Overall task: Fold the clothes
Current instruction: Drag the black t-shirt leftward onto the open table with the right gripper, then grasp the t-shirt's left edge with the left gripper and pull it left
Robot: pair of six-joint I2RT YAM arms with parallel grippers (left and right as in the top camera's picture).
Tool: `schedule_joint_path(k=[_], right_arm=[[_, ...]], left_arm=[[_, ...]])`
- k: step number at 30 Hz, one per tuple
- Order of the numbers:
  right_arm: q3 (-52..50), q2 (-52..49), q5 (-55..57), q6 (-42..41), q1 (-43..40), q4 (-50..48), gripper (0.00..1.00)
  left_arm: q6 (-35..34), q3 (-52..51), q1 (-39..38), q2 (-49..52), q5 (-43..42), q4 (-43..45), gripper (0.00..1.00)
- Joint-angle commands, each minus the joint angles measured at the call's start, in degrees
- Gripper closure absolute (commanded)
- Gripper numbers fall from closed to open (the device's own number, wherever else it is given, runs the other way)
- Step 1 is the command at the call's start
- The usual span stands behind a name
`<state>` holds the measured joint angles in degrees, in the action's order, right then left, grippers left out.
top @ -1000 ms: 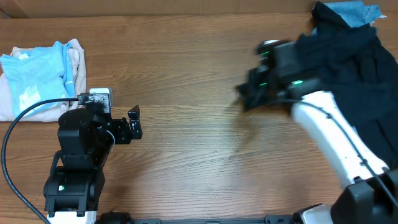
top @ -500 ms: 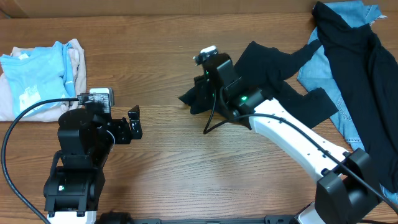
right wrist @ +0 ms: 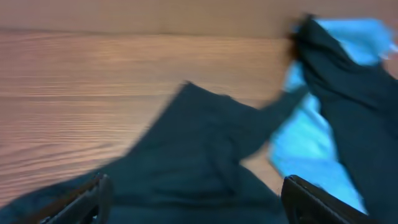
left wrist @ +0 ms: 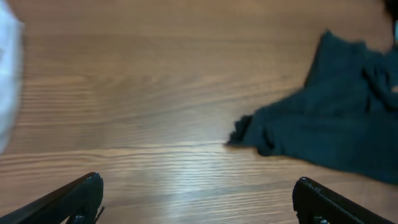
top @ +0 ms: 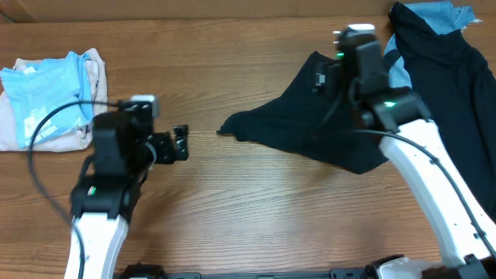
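Observation:
The black T-shirt lies crumpled next to the blue denim and has its tip (top: 228, 126) toward my left gripper, so next my left gripper pulls the T-shirt across onto the open wood (top: 203, 74).
The clothes, a black T-shirt (top: 310, 128), lie crumpled on the wooden table right of centre, one corner stretched out to the left. My right gripper (top: 341, 74) hovers over the shirt's far right part. In the right wrist view it (right wrist: 196, 186) stands open above the black cloth (right wrist: 199, 149), holding nothing. My left gripper (top: 180, 143) is open at the left, a short way from the shirt's left tip. The left wrist view shows its (left wrist: 199, 186) fingers wide apart over bare wood, with the shirt (left wrist: 323, 124) ahead to the right.
A second black garment (top: 449, 85) lies over blue denim (top: 434, 15) at the far right edge. A light-blue tee (top: 46, 89) on a pale garment (top: 94, 70) sits at the far left. The black shirt's left part and a short strip of bare wood separate the two grippers.
My right gripper dragged the black shirt left out of the pile, then opened, let it go and drew back to the right. My left arm has swung forward toward the centre.

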<state>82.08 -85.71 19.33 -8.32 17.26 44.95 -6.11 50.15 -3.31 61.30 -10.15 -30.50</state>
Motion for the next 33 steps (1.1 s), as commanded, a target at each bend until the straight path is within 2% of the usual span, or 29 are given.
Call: schedule_joint_path(k=[1, 9, 18, 20, 23, 25, 26, 28, 30, 33], right_arm=[[1.3, 1.7, 0.8, -2.4, -4.0, 3.0, 0.09], [1.3, 1.8, -4.3, -2.4, -10.9, 8.2, 0.09], [1.2, 1.8, -5.1, -2.4, -11.4, 8.3, 0.09], [1.2, 1.8, -5.1, -2.4, -11.4, 8.3, 0.09], [1.2, 1.8, -5.1, -2.4, -11.4, 8.3, 0.09], [1.2, 1.8, -5.1, -2.4, -11.4, 8.3, 0.09], [1.2, 1.8, -5.1, -2.4, -11.4, 8.3, 0.09], [1.2, 1.8, -5.1, -2.4, -11.4, 8.3, 0.09], [1.2, 1.8, -5.1, -2.4, -11.4, 8.3, 0.09], [1.2, 1.8, -5.1, -2.4, -11.4, 8.3, 0.09]], left_arm=[[-0.8, 1.3, -3.6, 7.2, -3.9, 2.9, 0.00], [-0.7, 1.3, -10.6, 26.1, -3.0, 13.6, 0.00], [-0.7, 1.3, -11.7, 40.2, -6.1, 25.0, 0.00], [-0.7, 1.4, -12.1, 42.0, -6.9, 27.0, 0.04], [0.1, 1.4, -12.3, 42.6, -6.8, 28.3, 0.19], [0.3, 1.4, -12.4, 42.6, -6.8, 29.6, 0.41], [0.3, 1.4, -12.4, 42.6, -6.8, 30.1, 0.59], [0.3, 1.4, -12.4, 42.6, -6.8, 30.9, 0.85], [0.0, 1.4, -12.4, 42.6, -6.8, 31.0, 0.96], [-0.8, 1.5, -12.1, 41.7, -6.8, 31.0, 0.96]])
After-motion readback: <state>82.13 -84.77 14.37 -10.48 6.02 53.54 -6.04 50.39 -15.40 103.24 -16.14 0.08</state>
